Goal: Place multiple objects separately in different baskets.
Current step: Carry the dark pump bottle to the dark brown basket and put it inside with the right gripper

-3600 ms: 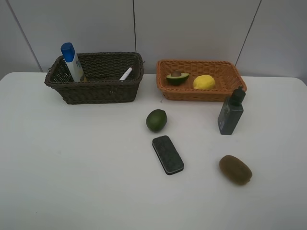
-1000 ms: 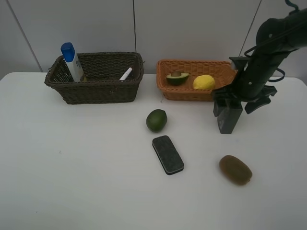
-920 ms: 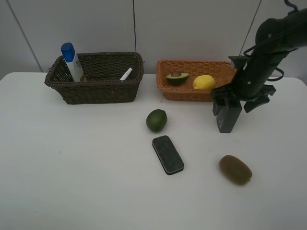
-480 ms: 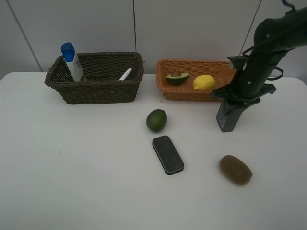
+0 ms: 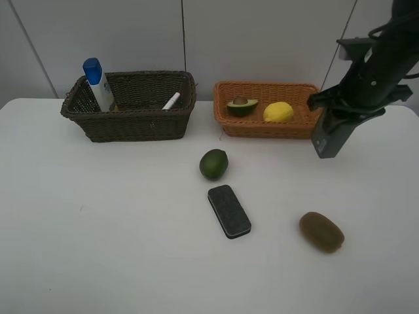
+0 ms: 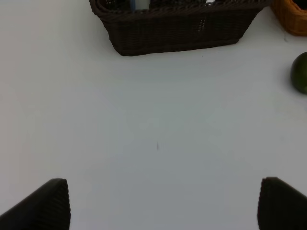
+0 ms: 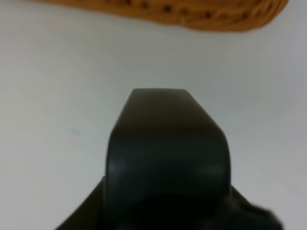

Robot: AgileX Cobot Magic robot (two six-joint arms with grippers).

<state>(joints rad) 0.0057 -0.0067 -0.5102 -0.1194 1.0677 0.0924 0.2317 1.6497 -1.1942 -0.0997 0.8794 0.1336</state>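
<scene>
I should keep moving my right gripper to the dark brown basket [image 5: 136,119] and let go of the dark grey bottle there, because the bottle is lifted free and there is open room [image 5: 143,97] beside the marker.
My right gripper [image 5: 335,112] is shut on the dark grey bottle [image 5: 329,138] and holds it above the table, just right of the orange-tan basket [image 5: 262,128]. The bottle fills the right wrist view [image 7: 167,153]. That basket holds the halved avocado [image 5: 241,105] and the lemon [image 5: 278,112]. The dark brown basket [image 5: 137,124] holds the blue-capped bottle [image 5: 98,84] and the marker [image 5: 171,101]. The lime [image 5: 213,163], the black eraser [image 5: 229,210] and the kiwi [image 5: 321,231] lie on the table. My left gripper [image 6: 163,203] is open and empty, out of the exterior view.
The white table [image 5: 118,222] runs to a grey panelled wall behind the baskets. In the left wrist view the dark brown basket [image 6: 177,28] stands ahead and the lime [image 6: 301,72] shows at the edge. The orange-tan basket's rim [image 7: 192,14] shows beyond the held bottle.
My right gripper closed on the dark grey bottle and lifted it off the table, up and to the right. The other objects have not moved.
</scene>
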